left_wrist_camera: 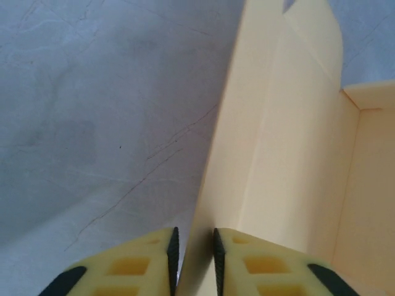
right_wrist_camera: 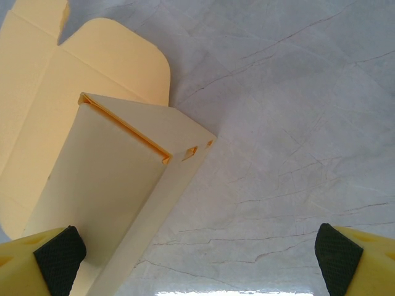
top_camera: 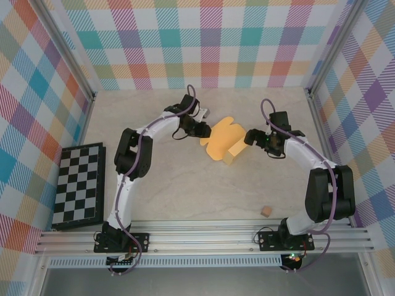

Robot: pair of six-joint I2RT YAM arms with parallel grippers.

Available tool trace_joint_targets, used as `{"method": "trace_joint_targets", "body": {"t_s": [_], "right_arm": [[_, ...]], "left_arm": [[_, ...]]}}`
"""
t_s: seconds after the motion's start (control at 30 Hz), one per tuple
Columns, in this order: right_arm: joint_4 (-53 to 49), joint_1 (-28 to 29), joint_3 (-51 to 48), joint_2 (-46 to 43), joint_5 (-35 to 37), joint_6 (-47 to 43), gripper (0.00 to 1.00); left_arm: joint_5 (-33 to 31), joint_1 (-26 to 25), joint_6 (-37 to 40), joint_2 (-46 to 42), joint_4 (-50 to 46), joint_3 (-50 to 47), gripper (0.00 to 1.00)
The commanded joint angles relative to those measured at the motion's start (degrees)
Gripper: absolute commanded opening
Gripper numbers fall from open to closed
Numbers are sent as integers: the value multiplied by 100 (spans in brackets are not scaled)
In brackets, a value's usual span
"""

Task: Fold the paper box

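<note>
The box's tray [top_camera: 235, 151] is standing tipped next to its flat lid. I should lay the tray down, and my right gripper should hold the lid upright [top_camera: 228, 124] by its end.
The paper box [top_camera: 223, 140] is yellow-orange cardboard, partly folded, lying mid-table with scalloped flaps flat toward the back and one wall raised at its right side. My left gripper [top_camera: 207, 130] is at the box's left edge. In the left wrist view it [left_wrist_camera: 194, 262] is shut on a thin standing panel of the paper box [left_wrist_camera: 278, 154], which runs between the pads. My right gripper [top_camera: 250, 137] stands open just right of the box. In the right wrist view its left pad [right_wrist_camera: 58, 253] sits beside the raised wall of the box [right_wrist_camera: 111, 185], and nothing lies between the fingers.
A small tan cube [top_camera: 266, 211] lies near the front right of the table. A folded chessboard [top_camera: 79, 184] lies at the left edge. Checkered walls enclose the table on three sides, with aluminium rails along the front.
</note>
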Motion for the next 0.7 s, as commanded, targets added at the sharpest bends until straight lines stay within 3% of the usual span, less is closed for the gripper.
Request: {"method": "trace_joint_targets", "body": {"t_s": [0.0, 0.1, 0.47, 0.53, 0.6, 0.67], "right_arm": [[-742, 21, -246, 13, 201, -180, 100], [-670, 19, -258, -211, 35, -263, 100], [-1034, 25, 503, -1615, 745, -1701, 100], [-650, 25, 481, -1942, 696, -2276, 100], [168, 25, 190, -2263, -25, -3299, 100], [1103, 20, -171, -2384, -387, -3731, 100]], "left_arm": [[125, -44, -78, -284, 49, 87, 12], [-80, -51, 55, -555, 32, 81, 0], [-1420, -376, 2042, -1869, -613, -289, 0], [-1625, -456, 2489, -2147, -556, -542, 0], [-1669, -593, 3185, -2475, -511, -792, 0], [-1714, -773, 3883, -2900, -226, -1227, 0]]}}
